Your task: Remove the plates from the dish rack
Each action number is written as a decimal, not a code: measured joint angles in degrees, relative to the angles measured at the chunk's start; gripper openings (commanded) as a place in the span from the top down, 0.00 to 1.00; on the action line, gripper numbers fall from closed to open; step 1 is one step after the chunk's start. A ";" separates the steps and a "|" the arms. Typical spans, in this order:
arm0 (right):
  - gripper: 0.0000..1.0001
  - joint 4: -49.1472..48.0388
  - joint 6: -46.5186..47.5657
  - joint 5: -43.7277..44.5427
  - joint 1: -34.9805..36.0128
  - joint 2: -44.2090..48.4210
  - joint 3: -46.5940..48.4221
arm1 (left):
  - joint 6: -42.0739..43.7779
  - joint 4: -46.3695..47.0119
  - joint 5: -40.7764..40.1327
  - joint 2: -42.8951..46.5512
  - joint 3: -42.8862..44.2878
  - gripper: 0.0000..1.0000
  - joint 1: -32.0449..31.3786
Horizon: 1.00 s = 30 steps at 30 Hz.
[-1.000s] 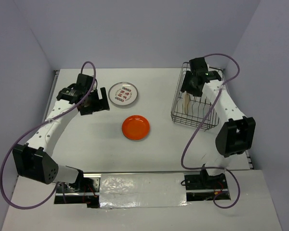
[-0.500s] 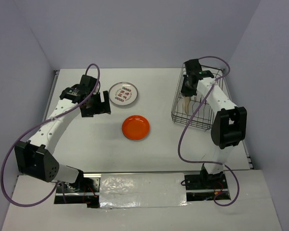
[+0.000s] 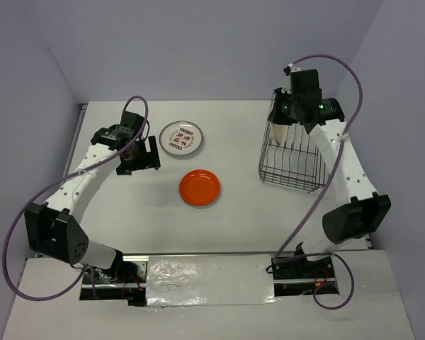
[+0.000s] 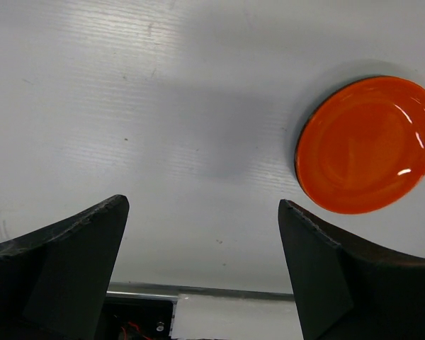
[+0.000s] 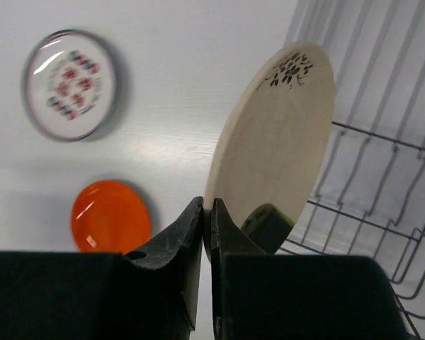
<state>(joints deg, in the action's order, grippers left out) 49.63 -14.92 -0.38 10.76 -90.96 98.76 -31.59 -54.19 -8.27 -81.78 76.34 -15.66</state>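
The cream plate is clear of the dish rack (image 3: pixel 279 134) and the orange plate is empty, so my right gripper continues toward the orange plate (image 3: pixel 199 188) and releases there.
My right gripper (image 5: pixel 207 212) is shut on the lower edge of a cream plate with a dark mark (image 5: pixel 276 142). It holds the plate upright, above the left end of the black wire dish rack (image 3: pixel 295 161). From above, that plate (image 3: pixel 278 132) hangs at the rack's far left corner under the right gripper (image 3: pixel 286 117). An orange plate (image 3: pixel 200 188) and a white plate with red marks (image 3: pixel 181 137) lie flat on the table. My left gripper (image 4: pixel 202 205) stands open and empty over bare table, left of the orange plate (image 4: pixel 365 145).
The rack (image 5: pixel 382 177) stands at the table's right side near the wall. The white plate with red marks (image 5: pixel 71 85) and the orange plate (image 5: pixel 110 216) lie in the middle. A taped strip (image 3: pixel 205 273) runs between the arm bases at the near edge.
My right gripper has shut on the cream plate and lifted it up out of the rack as the right arm swung outward. The left arm barely shifted.
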 measured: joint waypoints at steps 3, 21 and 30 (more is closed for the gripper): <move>0.93 0.55 4.74 -4.83 4.39 3.61 1.86 | -3.06 -1.40 -4.20 -0.57 0.07 0.00 0.07; 0.88 1.92 16.17 13.70 48.72 -19.34 -3.21 | -11.78 -2.71 -5.27 6.97 -9.94 0.00 27.65; 0.00 2.10 13.00 14.91 50.56 -23.41 0.33 | -7.23 0.33 -1.55 8.28 -14.14 0.01 27.93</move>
<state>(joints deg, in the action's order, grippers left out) 51.72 -1.91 14.52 61.32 -114.37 99.09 -38.83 -53.87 -9.82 -73.49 62.19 12.27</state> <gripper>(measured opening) 0.937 0.995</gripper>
